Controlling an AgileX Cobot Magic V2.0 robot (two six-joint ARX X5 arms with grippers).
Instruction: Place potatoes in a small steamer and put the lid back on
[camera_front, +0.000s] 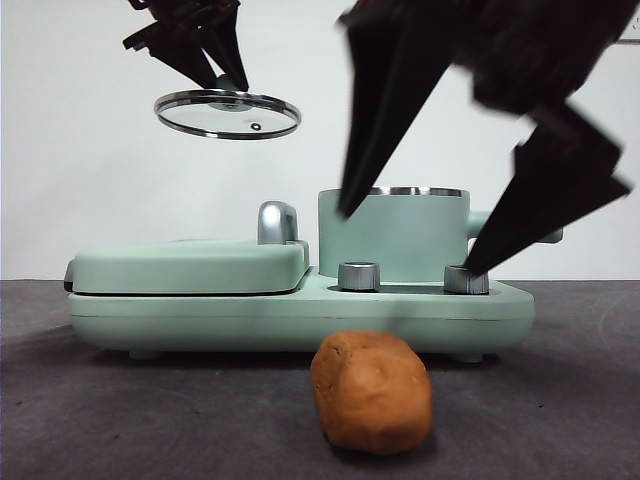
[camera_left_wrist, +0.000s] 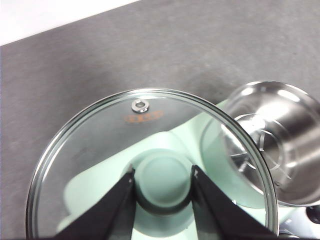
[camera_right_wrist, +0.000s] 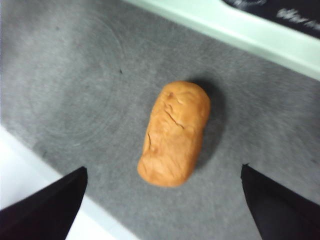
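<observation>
My gripper will lower the potato into the steamer pot. The potato is stubby and the steamer pot has tall sides, so the potato will be completely below the steamer pot's rim.
The orange-brown potato lies on the dark table in front of the appliance; it also shows in the right wrist view. My right gripper is open and hangs above the potato with its jaws spread wide, empty. The small mint-green steamer pot stands uncovered on the appliance's right side; its steel inside shows in the left wrist view. My left gripper is shut on the knob of the glass lid and holds it high above the flat griddle cover.
The mint-green appliance base holds the flat hinged griddle cover on the left and two steel dials at the front. The table's near edge runs close to the potato.
</observation>
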